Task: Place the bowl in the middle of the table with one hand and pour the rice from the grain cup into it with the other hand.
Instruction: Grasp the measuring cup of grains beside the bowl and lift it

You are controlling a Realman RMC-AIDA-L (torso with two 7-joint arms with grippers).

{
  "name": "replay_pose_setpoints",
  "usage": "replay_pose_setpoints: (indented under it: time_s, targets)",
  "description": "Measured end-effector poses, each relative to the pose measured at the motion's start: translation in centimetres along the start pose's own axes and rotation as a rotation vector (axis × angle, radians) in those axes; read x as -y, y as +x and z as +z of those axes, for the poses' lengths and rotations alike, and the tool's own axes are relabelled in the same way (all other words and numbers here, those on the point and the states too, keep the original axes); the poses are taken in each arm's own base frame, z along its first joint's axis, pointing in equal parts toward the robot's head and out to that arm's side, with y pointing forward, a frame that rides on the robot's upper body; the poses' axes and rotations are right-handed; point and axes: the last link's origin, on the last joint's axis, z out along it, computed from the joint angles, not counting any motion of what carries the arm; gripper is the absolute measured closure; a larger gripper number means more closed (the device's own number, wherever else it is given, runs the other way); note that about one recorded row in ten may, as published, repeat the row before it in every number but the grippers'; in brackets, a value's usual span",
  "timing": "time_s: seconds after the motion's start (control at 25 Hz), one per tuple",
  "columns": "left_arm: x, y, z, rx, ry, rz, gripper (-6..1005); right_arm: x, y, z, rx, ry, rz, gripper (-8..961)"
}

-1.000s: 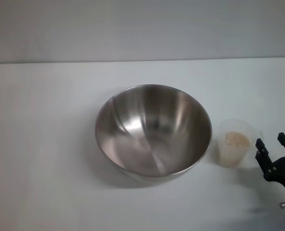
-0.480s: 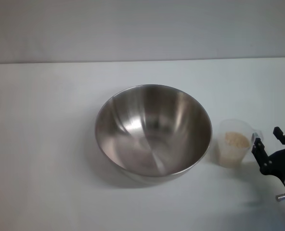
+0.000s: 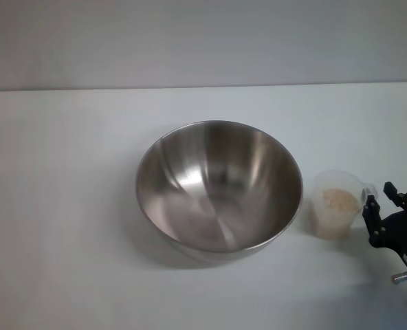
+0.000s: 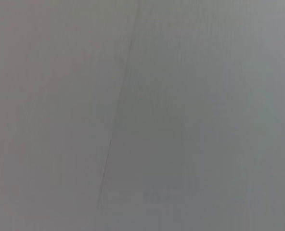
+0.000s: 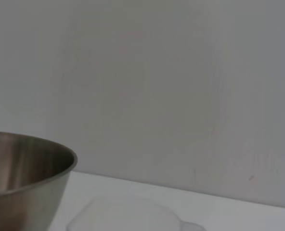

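I see the grain cup's rim (image 3: 335, 173) wide open above the loose rice (image 3: 340, 200), so all of the rice will run out when I pour.
The steel bowl (image 3: 218, 187) stands upright in the middle of the white table (image 3: 66, 206); its inside is bare. Its rim also shows in the right wrist view (image 5: 22, 163). The clear grain cup (image 3: 336, 204) stands just right of the bowl, with cream rice (image 3: 337, 201) in it; its rim shows in the right wrist view (image 5: 128, 214). My right gripper (image 3: 380, 195) is open at the table's right edge, its two black fingers at the cup's handle side, close to it. My left gripper is out of view.
A plain grey wall (image 3: 203, 41) runs behind the table's far edge. The left wrist view shows only a flat grey surface (image 4: 142, 115).
My right gripper has moved slightly toward the cup, closing in on its handle side. The bowl and cup have not moved.
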Motion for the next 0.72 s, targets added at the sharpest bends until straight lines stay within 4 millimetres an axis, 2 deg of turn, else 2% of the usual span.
replay_pose_setpoints:
  time_s: [0.08, 0.32, 0.72]
  targets:
    - [0.00, 0.00, 0.01, 0.000, 0.000, 0.000, 704, 0.02, 0.03, 0.09, -0.004, -0.001, -0.002, 482]
    - [-0.02, 0.01, 0.03, -0.001, -0.001, 0.000, 705, 0.01, -0.04, 0.15, 0.000, -0.002, -0.004, 713]
    - [0.00, 0.04, -0.01, -0.003, -0.001, 0.000, 705, -0.28, -0.24, 0.38, 0.009, -0.013, -0.004, 781]
